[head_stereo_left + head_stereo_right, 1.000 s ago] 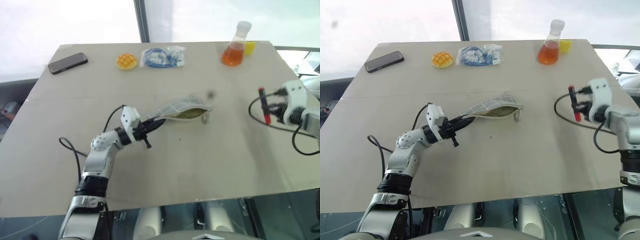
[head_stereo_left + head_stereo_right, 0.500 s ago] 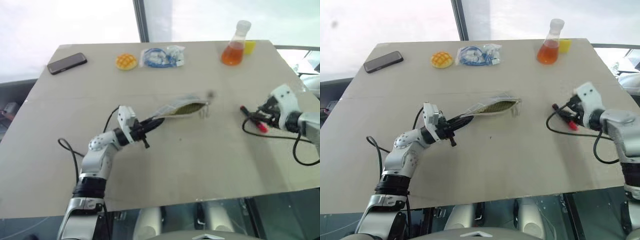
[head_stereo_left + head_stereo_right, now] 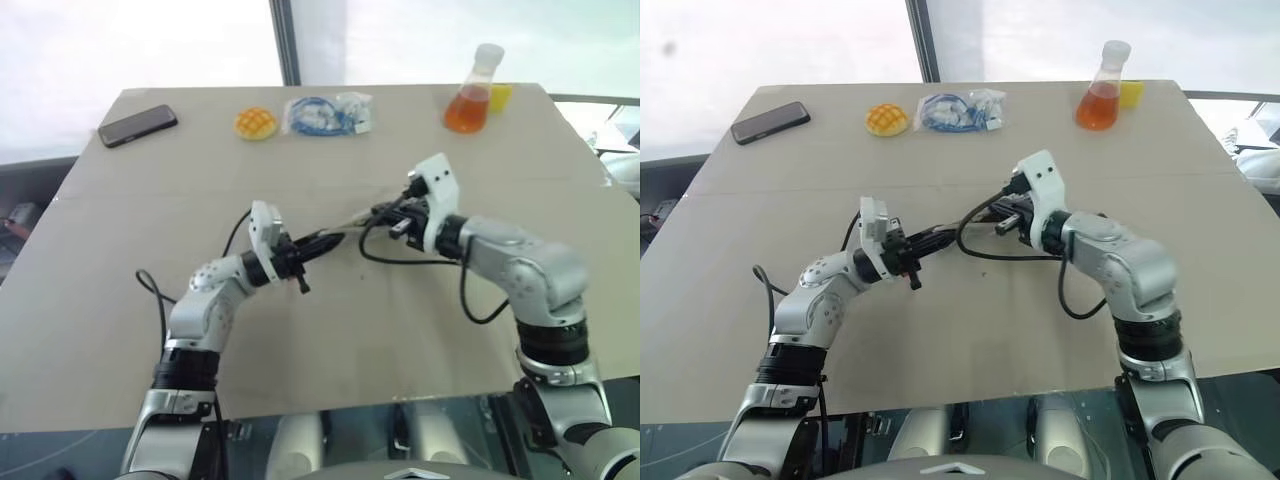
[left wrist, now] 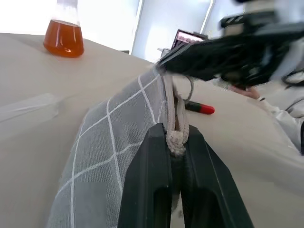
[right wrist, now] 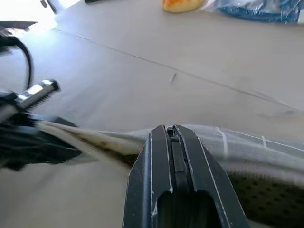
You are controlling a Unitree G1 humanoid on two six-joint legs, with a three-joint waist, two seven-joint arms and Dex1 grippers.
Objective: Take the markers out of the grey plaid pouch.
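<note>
Next, I pull my right gripper back and reach in with it where the olive lining (image 5: 266,198) gapes, because the pouch's opening (image 5: 124,158) is a narrow slit near my left gripper.
The grey plaid pouch (image 4: 109,142) hangs a little above the table between my two grippers. My left gripper (image 4: 175,130) is shut on the seam at one end of it. My right gripper (image 5: 171,129) is shut, its tips at the pouch's (image 5: 247,145) open mouth, where the olive lining shows; I see nothing between its fingers. In the left eye view the left gripper (image 3: 325,241) and the right gripper (image 3: 383,212) stand close together at mid-table. One marker (image 4: 202,109) with a dark barrel and a red end lies on the table beyond the pouch.
Along the table's far edge lie a black phone (image 3: 138,125), an orange bun (image 3: 255,123) and a clear bag of blue cable (image 3: 325,113). A flask of orange liquid (image 3: 472,95) stands there beside a yellow object (image 3: 499,95). Black cables loop from both wrists.
My right arm swung from the table's right side across to the pouch's mouth. The red-ended marker it carried is out of its fingers. The left gripper kept its hold and rolled a little.
</note>
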